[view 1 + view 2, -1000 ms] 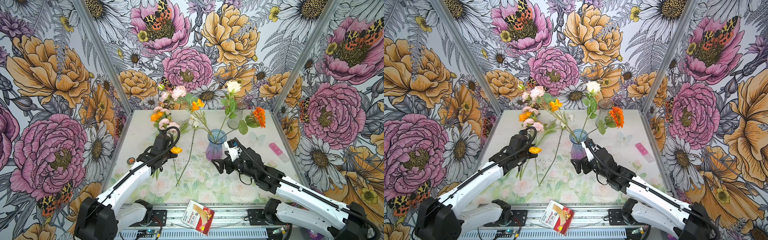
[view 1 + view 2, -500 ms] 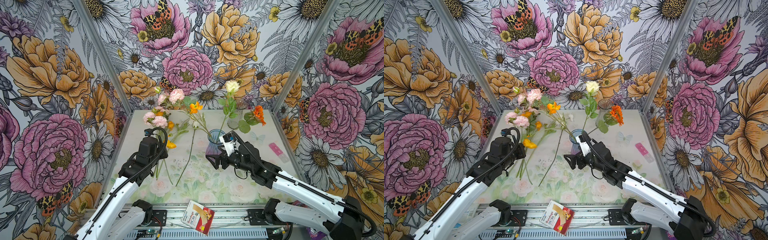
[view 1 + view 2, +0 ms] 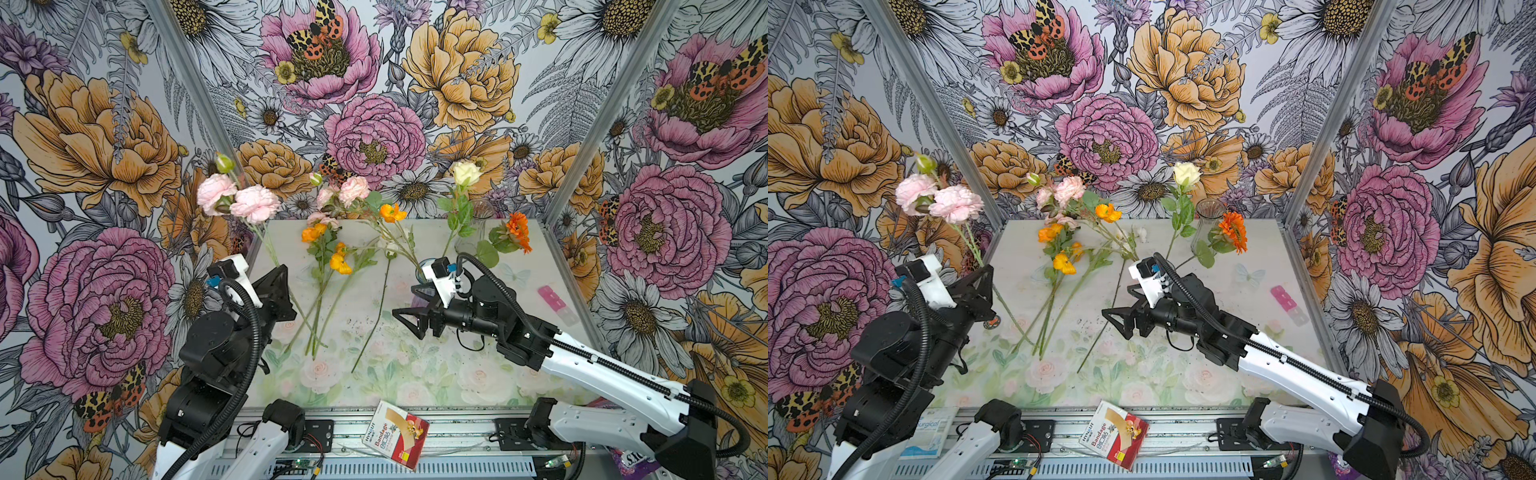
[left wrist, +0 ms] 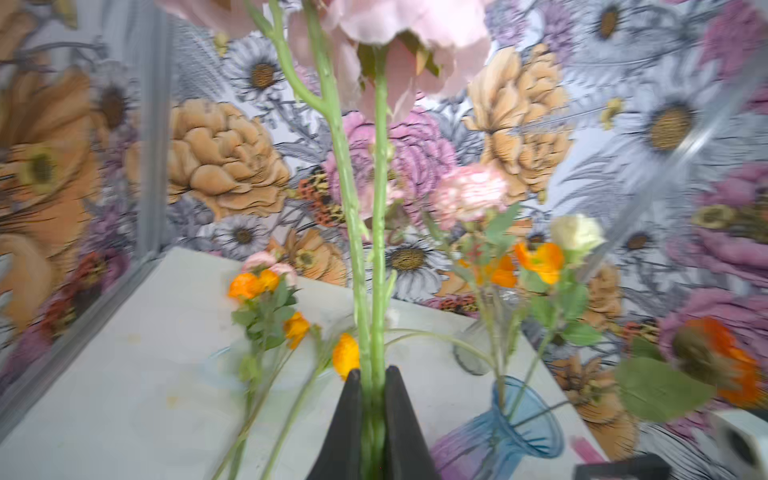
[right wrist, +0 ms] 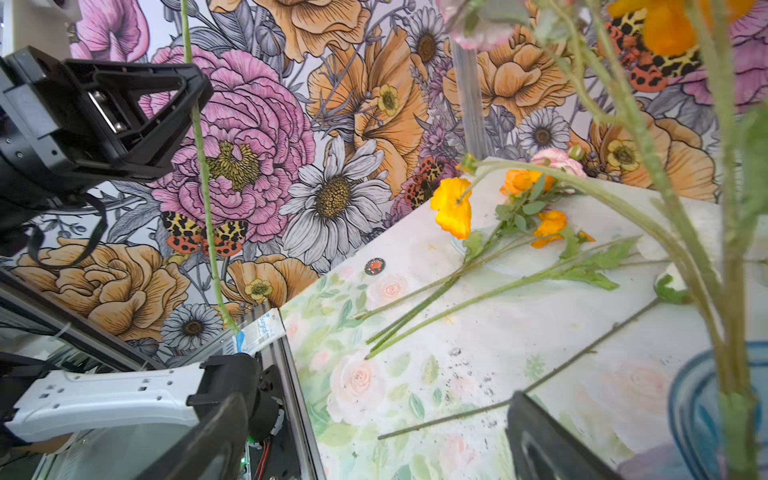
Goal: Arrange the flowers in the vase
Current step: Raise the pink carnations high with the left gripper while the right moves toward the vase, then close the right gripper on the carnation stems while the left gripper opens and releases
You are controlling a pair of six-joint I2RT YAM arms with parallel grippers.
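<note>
The pink flower's stems (image 3: pixel 271 246) are in my left gripper, a long way from the vase, so I should pass them to my open right gripper (image 3: pixel 410 306) next to the vase.
My left gripper (image 3: pixel 286 286) (image 3: pixel 986 286) (image 4: pixel 372 376) is shut on the two green stems (image 4: pixel 376 249) of a pink flower, held up at the left with its blooms (image 3: pixel 239 199) (image 3: pixel 938 201) in front of the wall. The blue-and-purple glass vase (image 4: pixel 519 424) (image 5: pixel 706 399) stands mid-table, mostly hidden behind my right arm in both top views; it holds a cream rose (image 3: pixel 466 173), pink and orange blooms and an orange daisy (image 3: pixel 517 226). My right gripper (image 3: pixel 405 324) (image 3: pixel 1115 322) (image 5: pixel 374 440) is open and empty, just left of the vase. Several orange flowers (image 3: pixel 328 257) (image 5: pixel 453 208) lie on the table.
A clear glass vase (image 3: pixel 478 224) (image 3: pixel 1208 220) stands at the back right. A pink block (image 3: pixel 550 297) lies by the right wall. A small round disc (image 3: pixel 993 322) (image 5: pixel 374 266) sits at the table's left edge. A bandage box (image 3: pixel 395 432) rests on the front rail.
My left gripper has lifted the pink flower off the table and drawn back toward the front left. The right gripper has swung leftward from the vase, staying open.
</note>
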